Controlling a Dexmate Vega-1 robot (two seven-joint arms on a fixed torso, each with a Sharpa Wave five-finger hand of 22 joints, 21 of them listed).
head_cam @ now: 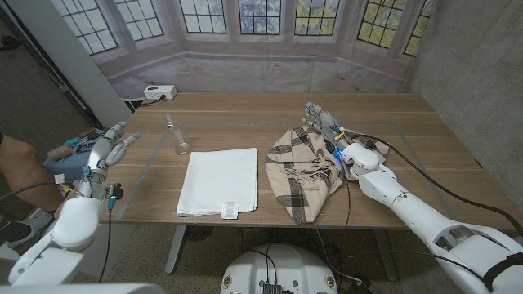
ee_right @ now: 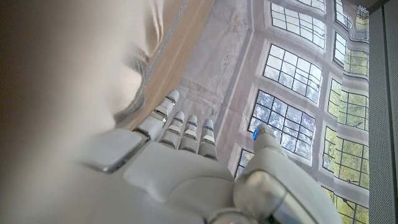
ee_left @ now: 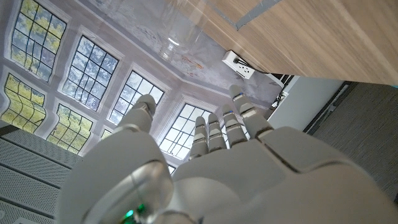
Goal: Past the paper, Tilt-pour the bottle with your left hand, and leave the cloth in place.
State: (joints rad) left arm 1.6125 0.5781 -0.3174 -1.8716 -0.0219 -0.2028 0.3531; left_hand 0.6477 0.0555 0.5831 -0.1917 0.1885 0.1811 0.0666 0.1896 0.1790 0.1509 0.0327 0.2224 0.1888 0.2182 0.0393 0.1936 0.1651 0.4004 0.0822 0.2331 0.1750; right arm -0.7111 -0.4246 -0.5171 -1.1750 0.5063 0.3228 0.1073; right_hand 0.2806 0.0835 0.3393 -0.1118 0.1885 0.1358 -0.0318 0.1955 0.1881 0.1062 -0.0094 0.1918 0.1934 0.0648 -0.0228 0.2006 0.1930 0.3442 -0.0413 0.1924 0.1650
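Brown wood is showing through the clear plastic bottle (head_cam: 176, 135) all the way down to its base (head_cam: 182, 149), so I should expect an empty pour when I tip the bottle.
A clear plastic bottle (head_cam: 176, 135) stands upright on the table beyond the far left corner of the white folded cloth (head_cam: 220, 180); it also shows faintly as the bottle (ee_left: 180, 28) in the left wrist view. A plaid cloth (head_cam: 301, 168) lies crumpled right of the white cloth. My left hand (head_cam: 105, 152) hovers off the table's left edge, fingers spread, holding nothing, well left of the bottle. My right hand (head_cam: 325, 124) is at the cloth's far right edge, fingers extended and empty; whether it touches the cloth I cannot tell.
A white power strip (head_cam: 159, 92) sits at the table's far left corner. A person's leg (head_cam: 20, 159) shows at the left picture edge beside my left hand. Bare tabletop (head_cam: 245, 114) lies behind the paper and cloth.
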